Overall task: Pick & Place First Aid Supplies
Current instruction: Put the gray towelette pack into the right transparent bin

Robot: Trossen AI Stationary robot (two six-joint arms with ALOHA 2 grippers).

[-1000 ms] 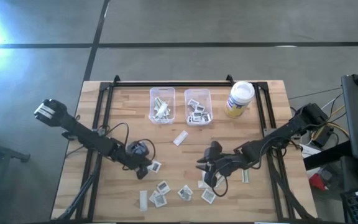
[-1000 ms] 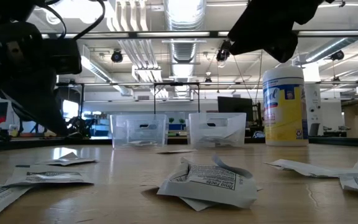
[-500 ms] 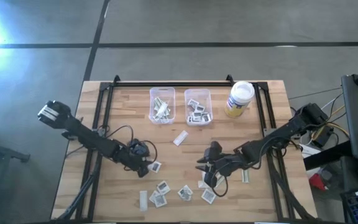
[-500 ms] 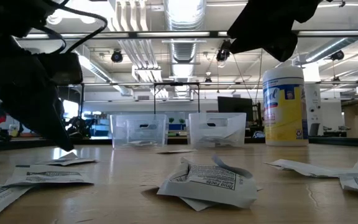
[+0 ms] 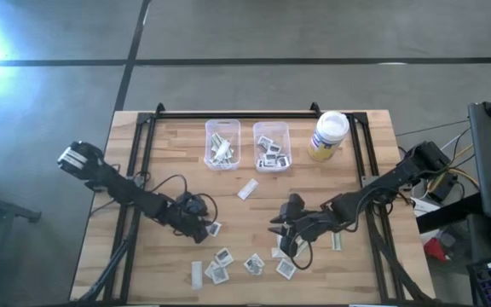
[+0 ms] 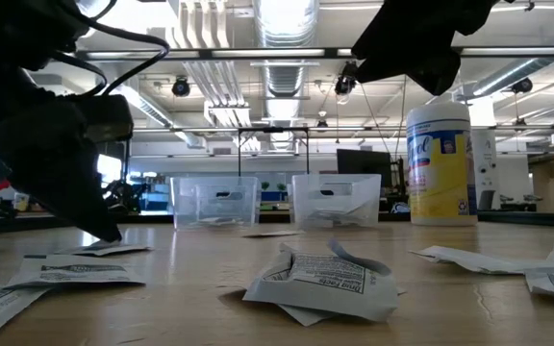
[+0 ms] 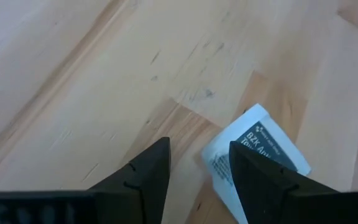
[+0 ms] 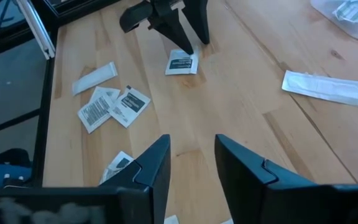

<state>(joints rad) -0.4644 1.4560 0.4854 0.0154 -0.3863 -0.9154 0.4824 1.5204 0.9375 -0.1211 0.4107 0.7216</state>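
Note:
Only an edge of the square white packet (image 7: 214, 154) is between my left gripper's open fingers. I should move the fingers farther over the packet (image 7: 260, 138) before closing them.
The first aid supplies are small paper packets. One square white packet (image 5: 214, 228) (image 7: 260, 152) lies flat on the wood just in front of my left gripper (image 5: 203, 228) (image 7: 197, 155). That gripper is open and low over the table, one finger over the packet's near edge. Several more packets (image 5: 228, 264) lie near the front edge, and a long strip (image 5: 247, 189) lies mid-table. My right gripper (image 5: 280, 240) (image 8: 191, 149) hangs open above the table with nothing between its fingers. In the right wrist view my left gripper (image 8: 188, 40) stands over the packet (image 8: 182, 64). My left gripper comes down at a slant from the table's left, one finger (image 7: 253, 177) above the packet's near edge (image 7: 219, 163). I cannot tell whether that finger touches the packet. The packet lies flat on the table.
Two clear bins (image 5: 222, 143) (image 5: 271, 145) with packets inside stand at the far middle, and a white-lidded yellow jar (image 5: 328, 135) stands to their right. More packets lie beside my right gripper (image 5: 337, 241). Black frame rails (image 5: 139, 170) run along the table's sides.
My left gripper has sunk toward the table and tipped further down, ending low at the square packet. The packet lies where it was.

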